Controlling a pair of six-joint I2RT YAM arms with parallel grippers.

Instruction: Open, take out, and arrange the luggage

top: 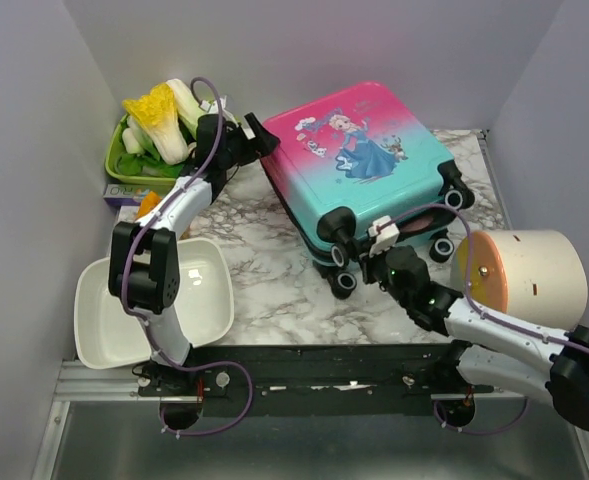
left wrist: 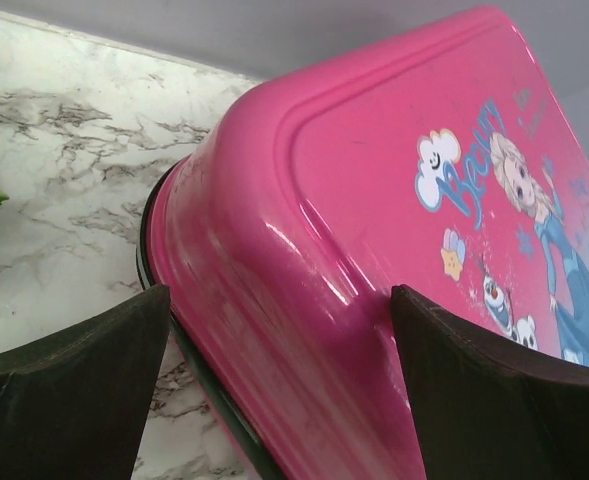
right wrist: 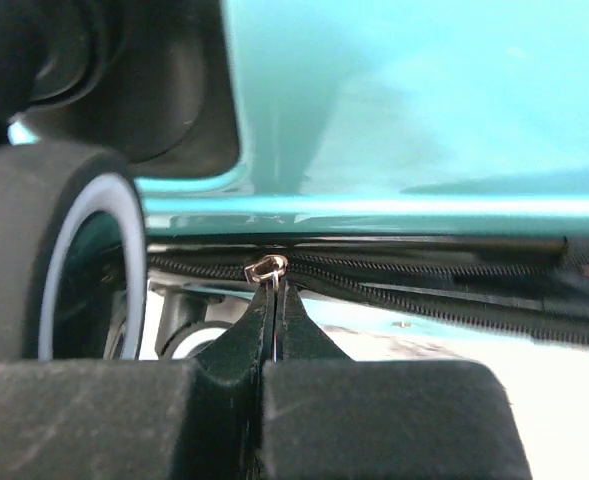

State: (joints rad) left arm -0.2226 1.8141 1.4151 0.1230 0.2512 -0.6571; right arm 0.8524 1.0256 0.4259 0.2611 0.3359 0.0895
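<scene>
The black wheels (top: 341, 257) are in my right gripper's way along the zipper. I should back off and take the zipper pull around them to the teal corner.
The luggage (top: 362, 160) lies flat mid-table, pink at the far end, teal at the near end, princess print up, black wheels toward me. My left gripper (top: 260, 140) is open, its fingers (left wrist: 69, 385) straddling the pink far-left corner (left wrist: 314, 250) of the shell. My right gripper (top: 379, 238) is at the near wheel end, shut on the metal zipper pull (right wrist: 266, 268) of the black zipper (right wrist: 424, 285) below the teal shell (right wrist: 414, 90). The zipper is parted to the right of the pull. A wheel (right wrist: 59, 250) is to the left.
A white basin (top: 149, 300) sits at the near left. A green basket (top: 134, 155) with leafy vegetables (top: 159, 115) stands far left. A cream cylindrical container (top: 524, 275) lies on its side at the right, close to my right arm.
</scene>
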